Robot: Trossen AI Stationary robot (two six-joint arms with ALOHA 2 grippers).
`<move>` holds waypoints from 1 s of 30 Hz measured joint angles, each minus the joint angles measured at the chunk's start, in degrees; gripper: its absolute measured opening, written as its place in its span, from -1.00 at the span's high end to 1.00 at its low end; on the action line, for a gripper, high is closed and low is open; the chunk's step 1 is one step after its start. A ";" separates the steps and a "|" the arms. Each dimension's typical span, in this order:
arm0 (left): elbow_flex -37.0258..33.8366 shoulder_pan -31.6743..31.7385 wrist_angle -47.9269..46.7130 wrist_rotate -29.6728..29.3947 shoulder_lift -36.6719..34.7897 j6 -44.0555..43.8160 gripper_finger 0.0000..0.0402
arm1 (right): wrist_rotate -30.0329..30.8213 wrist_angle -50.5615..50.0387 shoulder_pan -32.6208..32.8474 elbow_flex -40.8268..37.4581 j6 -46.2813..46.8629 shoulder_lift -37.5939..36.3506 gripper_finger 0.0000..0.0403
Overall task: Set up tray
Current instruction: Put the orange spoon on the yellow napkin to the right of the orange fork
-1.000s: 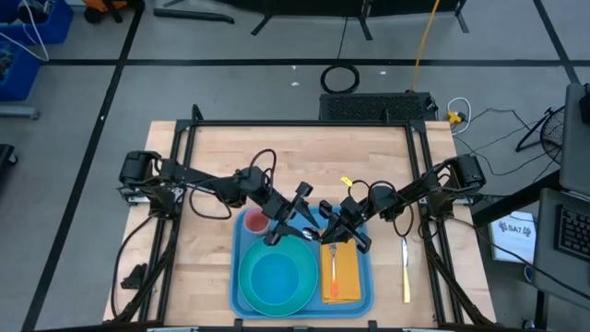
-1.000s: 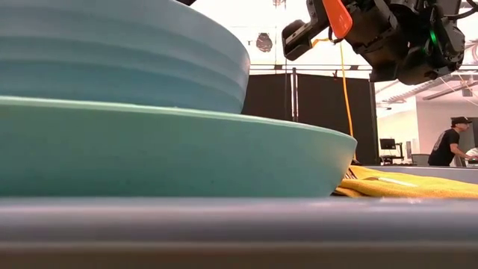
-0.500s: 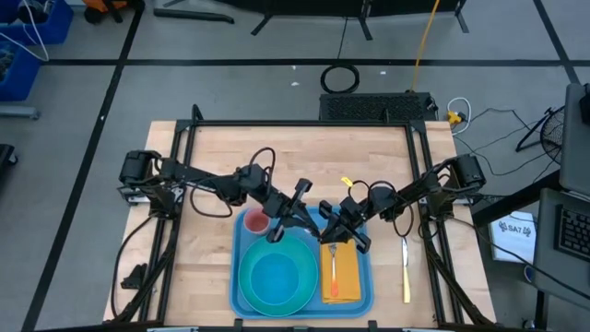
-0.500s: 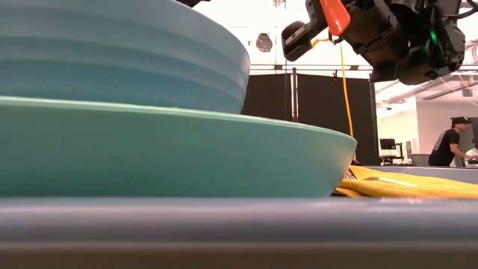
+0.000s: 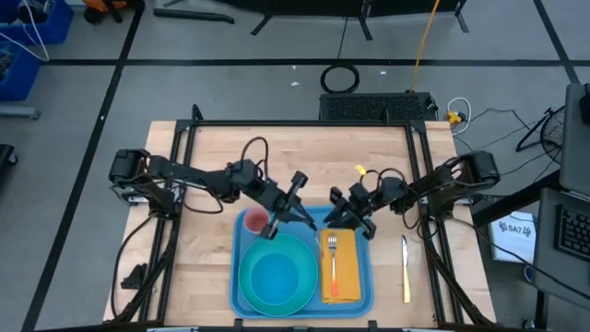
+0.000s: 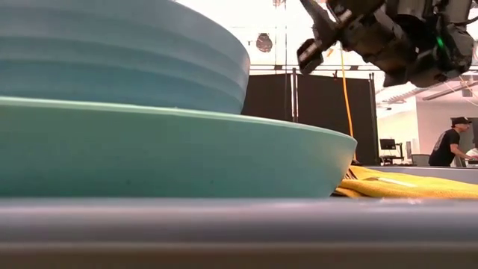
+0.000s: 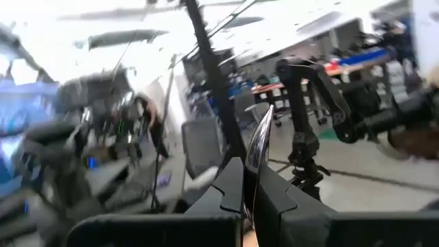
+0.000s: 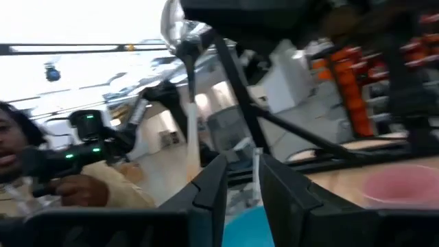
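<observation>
Next, I move my right gripper away first, because it hangs over the yellow napkin's far end (image 5: 341, 235). Then my left gripper should swing over and put the spoon down beside the fork (image 5: 348, 267).
The light-blue tray (image 5: 234, 281) lies at the table's near middle. It carries a teal plate (image 5: 249, 295) with a blue bowl (image 5: 275, 277) on it, a pink cup (image 5: 255, 219), and a yellow napkin (image 5: 345, 277) with a fork (image 5: 333, 263) on top. My left gripper (image 5: 288, 210) hovers over the tray's far part beside the cup, shut on a metal spoon (image 7: 258, 140). My right gripper (image 5: 343, 210) hangs over the tray's far right part. Its fingers (image 8: 212, 182) stand a little apart with nothing plainly between them. My left gripper pinches the spoon's neck (image 7: 251, 180) between its two fingers, just behind the bowl of the spoon. The bowl sticks out past the fingertips, on edge. The spoon is lifted clear above the tray; its handle reaches out past the fingers.
A knife (image 5: 405, 267) lies on the bare wood to the right of the tray. The table's far half (image 5: 295, 152) is bare wood between the two arm mounts. In the low view a person (image 6: 450, 146) stands far off in the room.
The two grippers, close together over the tray's far part a second ago, have drawn apart. My right gripper has pulled back slightly toward the table's far edge. My left arm has shifted slightly toward the left edge. The tray's items have stayed put.
</observation>
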 joint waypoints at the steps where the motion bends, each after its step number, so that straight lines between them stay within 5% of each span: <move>1: 0.00 0.06 -0.81 -0.69 -0.26 -2.13 0.96 | 0.07 -0.20 -0.73 -1.41 -0.01 -1.47 0.64; 11: -0.05 -3.38 3.60 -10.80 5.46 -15.10 0.96 | 3.53 -0.18 -10.38 -13.13 -3.16 -20.51 0.73; 16: -0.02 -3.06 19.13 -13.77 14.05 -26.45 0.96 | 6.19 -2.12 -14.82 -15.95 -2.94 -29.31 0.75; 23: 0.67 -1.21 26.17 -19.03 25.27 -41.70 0.96 | 6.16 -10.75 -15.35 -15.92 -2.92 -33.36 0.76; 30: 8.86 -2.56 18.91 -19.65 31.80 -50.80 0.96 | 6.29 -11.33 -15.35 -15.92 -2.92 -33.45 0.76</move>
